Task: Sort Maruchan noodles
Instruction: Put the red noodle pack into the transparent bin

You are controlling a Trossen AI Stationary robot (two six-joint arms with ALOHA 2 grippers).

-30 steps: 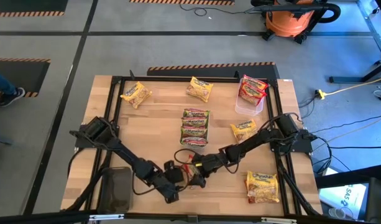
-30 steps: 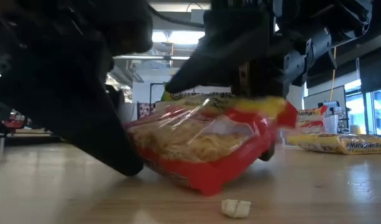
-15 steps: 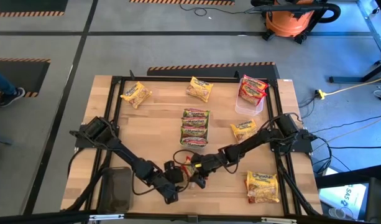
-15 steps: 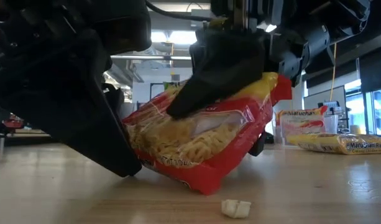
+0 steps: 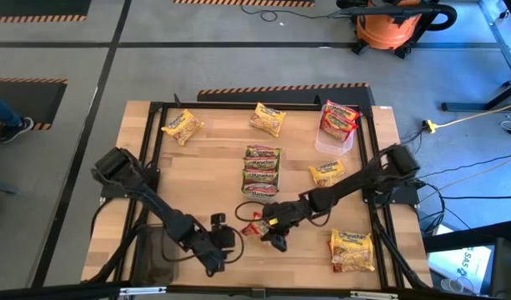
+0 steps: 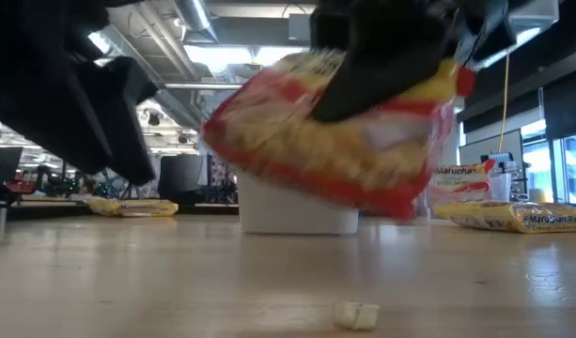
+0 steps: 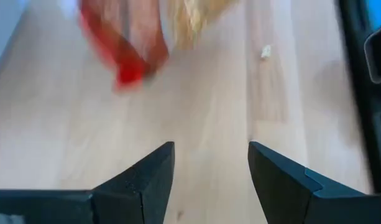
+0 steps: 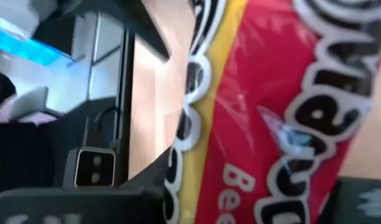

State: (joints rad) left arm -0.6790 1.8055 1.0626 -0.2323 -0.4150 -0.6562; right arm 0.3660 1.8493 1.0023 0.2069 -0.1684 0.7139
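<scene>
My right gripper should continue to go to the clear tray [image 5: 328, 144] and let go there, because the red packet matches the red packets in the clear tray [image 5: 338, 121].
A red Maruchan noodle packet [image 6: 334, 141] hangs above the table near its front middle, with my right gripper [image 5: 270, 229] shut on it. In the right wrist view its red and yellow printed wrapper [image 8: 271, 112] fills most of the middle and right of the picture. My left gripper [image 7: 210, 168] stands open with nothing between its fingers, to the packet's left and nearer the front edge [image 5: 220, 243]. Other packets stand around: yellow ones flat on the wood and a row of green ones [image 5: 262, 171] in a white bin. My right gripper pinches the red packet between its two fingers, coming at it from above. A dark finger [image 6: 381, 56] lies across the wrapper's upper part [image 6: 400, 103]. The packet is lifted clear of the table and hangs tilted below the fingers.
A clear tray [image 5: 332, 142] with red packets [image 5: 338, 118] stands at the far right. A dark tray [image 5: 159, 254] lies at the near left. A small white crumb [image 6: 355, 314] lies on the wood under the packet. Black frame rails [image 5: 368, 167] edge the work area.
My right gripper has shut on the red packet, tipped it up on its edge, then lifted it clear of the table. My left gripper has drawn back from the packet toward the table's near left, staying open.
</scene>
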